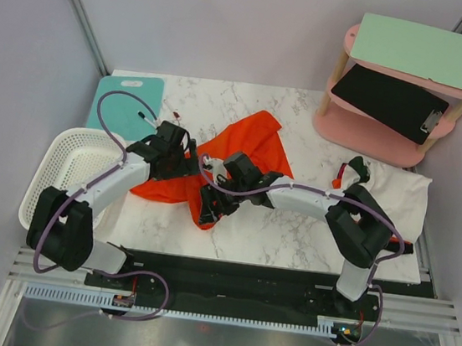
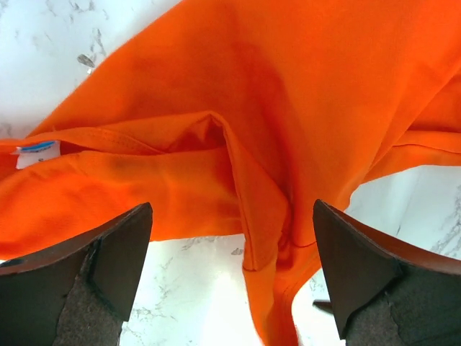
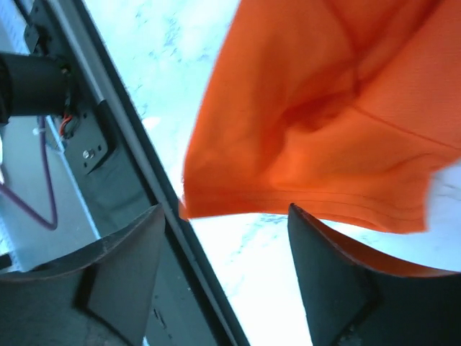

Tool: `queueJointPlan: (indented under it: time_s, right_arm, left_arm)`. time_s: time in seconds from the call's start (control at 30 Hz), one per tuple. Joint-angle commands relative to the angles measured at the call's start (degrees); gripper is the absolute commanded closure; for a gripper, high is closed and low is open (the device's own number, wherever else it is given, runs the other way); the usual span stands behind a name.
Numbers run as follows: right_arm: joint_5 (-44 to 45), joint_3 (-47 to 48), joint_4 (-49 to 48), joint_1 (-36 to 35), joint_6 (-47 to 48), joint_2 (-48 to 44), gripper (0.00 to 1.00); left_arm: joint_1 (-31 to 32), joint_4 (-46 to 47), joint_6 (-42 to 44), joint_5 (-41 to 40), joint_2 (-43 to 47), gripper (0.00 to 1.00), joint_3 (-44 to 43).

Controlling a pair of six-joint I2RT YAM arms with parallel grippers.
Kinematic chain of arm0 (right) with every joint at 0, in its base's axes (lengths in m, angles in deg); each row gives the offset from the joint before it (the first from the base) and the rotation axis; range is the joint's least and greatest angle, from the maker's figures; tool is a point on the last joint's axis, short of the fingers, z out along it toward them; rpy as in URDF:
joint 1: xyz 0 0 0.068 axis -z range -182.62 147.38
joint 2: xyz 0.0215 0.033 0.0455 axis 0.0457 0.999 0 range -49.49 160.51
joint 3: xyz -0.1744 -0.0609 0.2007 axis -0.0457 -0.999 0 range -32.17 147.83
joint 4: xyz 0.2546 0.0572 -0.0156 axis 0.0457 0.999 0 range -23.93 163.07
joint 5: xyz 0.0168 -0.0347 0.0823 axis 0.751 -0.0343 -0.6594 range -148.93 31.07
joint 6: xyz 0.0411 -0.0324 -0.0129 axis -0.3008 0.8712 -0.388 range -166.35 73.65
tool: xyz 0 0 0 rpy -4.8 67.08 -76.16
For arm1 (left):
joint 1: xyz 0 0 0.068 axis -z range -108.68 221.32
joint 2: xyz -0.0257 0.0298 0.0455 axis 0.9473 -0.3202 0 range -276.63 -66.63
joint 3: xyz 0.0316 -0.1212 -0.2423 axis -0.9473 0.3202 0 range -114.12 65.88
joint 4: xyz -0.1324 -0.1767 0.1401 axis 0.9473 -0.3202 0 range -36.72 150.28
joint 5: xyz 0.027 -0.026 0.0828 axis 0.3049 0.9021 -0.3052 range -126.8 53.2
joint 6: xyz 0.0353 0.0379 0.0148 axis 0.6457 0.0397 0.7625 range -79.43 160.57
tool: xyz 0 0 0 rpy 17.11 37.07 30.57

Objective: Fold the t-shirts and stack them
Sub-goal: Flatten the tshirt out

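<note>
The orange-red t-shirt (image 1: pixel 254 137) is lying in loose overlapping folds (image 2: pixel 256 196). It will open out into a wide sheet when I lift and spread it.
One bright orange-red t-shirt (image 1: pixel 246 154) lies crumpled on the marble table (image 1: pixel 291 231), spread from the centre toward the left. My left gripper (image 1: pixel 190 166) hovers over its left part, open. In the left wrist view a hanging fold of the shirt (image 2: pixel 270 238) lies between the open fingers (image 2: pixel 108 274) without being pinched; a white label (image 2: pixel 36 153) shows at the left. My right gripper (image 1: pixel 211 200) is open over the shirt's near corner. In the right wrist view the shirt's hem (image 3: pixel 310 202) lies just ahead of the open fingers (image 3: pixel 338 281).
A white latticed basket (image 1: pixel 66 174) stands at the table's left edge. A teal board (image 1: pixel 126 101) lies at the back left. A pink three-tier shelf (image 1: pixel 388 129) with clipboards stands at the back right. A white cloth (image 1: pixel 393 193) lies at the right. The black base rail (image 3: pixel 144 187) runs along the near edge.
</note>
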Motion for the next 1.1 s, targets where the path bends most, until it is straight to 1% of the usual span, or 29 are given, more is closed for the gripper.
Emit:
queueJointPlan:
  time_s: [0.0, 0.07, 0.1, 0.13, 0.2, 0.33, 0.43, 0.5, 0.57, 0.63, 0.77, 0.87, 0.97, 1.03, 1.07]
  right_arm:
    - [4.68, 2.49, 0.21, 1.27, 2.42, -4.11, 0.2]
    - [5.75, 3.81, 0.92, 2.41, 3.38, -5.6, 0.19]
    - [7.5, 4.07, 0.92, 2.85, 3.3, -6.13, 0.15]
    - [7.86, 4.08, 0.92, 3.29, 3.38, -7.09, 0.15]
    - [9.0, 3.99, 0.84, 5.14, 2.95, -7.71, 0.14]
    - [10.84, 2.41, 0.84, 9.18, 2.68, -8.94, 0.12]
    - [12.86, 0.22, -0.65, 13.04, 1.46, -10.17, 0.02]
    - [14.8, -0.93, -2.14, 16.12, 0.93, -10.79, 0.02]
    - [16.82, -1.9, -3.03, 18.76, 0.22, -11.49, 0.02]
    - [18.4, -1.81, -3.38, 20.51, -0.48, -11.5, 0.02]
    - [19.64, -0.58, -3.3, 23.07, -2.15, -10.18, 0.02]
    - [21.39, 0.82, -3.56, 24.56, -3.81, -8.43, 0.02]
    - [25.35, 2.14, -4.17, 25.71, -5.31, -6.49, 0.02]
    - [26.58, 3.28, -5.4, 26.93, -6.1, -4.65, 0.02]
    - [26.59, 3.55, -6.62, 27.37, -7.24, -3.94, 0.02]
  left_arm:
    - [0.02, 1.74, -3.1, 4.56, 2.57, 0.02, 2.46]
    - [0.02, 2.26, -3.63, 5.61, 4.14, 0.02, 4.3]
    - [0.1, 3.4, -3.9, 7.01, 5.2, 0.02, 5.18]
    - [0.1, 3.84, -4.51, 7.37, 6.52, 0.02, 6.06]
    - [0.19, 5.51, -5.56, 10.87, 11.09, 0.02, 8.52]
    - [0.45, 5.52, -6.88, 13.61, 17.24, 0.02, 11.95]
    - [1.33, 5.52, -8.55, 14.23, 20.06, 0.03, 14.94]
    - [2.47, 5.52, -9.6, 14.14, 20.33, 0.04, 16.44]
    - [3.26, 5.52, -10.05, 13.88, 20.5, 0.08, 17.58]
    - [4.15, 5.52, -10.75, 13.61, 20.77, 0.12, 18.2]
    - [5.37, 5.34, -11.63, 12.74, 20.77, 0.15, 19.78]
    - [7.39, 5.61, -10.84, 11.25, 18.76, 0.18, 19.78]
    - [9.06, 7.27, -10.75, 11.42, 16.47, 0.24, 19.96]
    - [10.21, 9.11, -11.19, 11.51, 15.06, 0.32, 20.04]
    - [11.17, 9.56, -11.45, 11.51, 13.49, 0.38, 19.96]
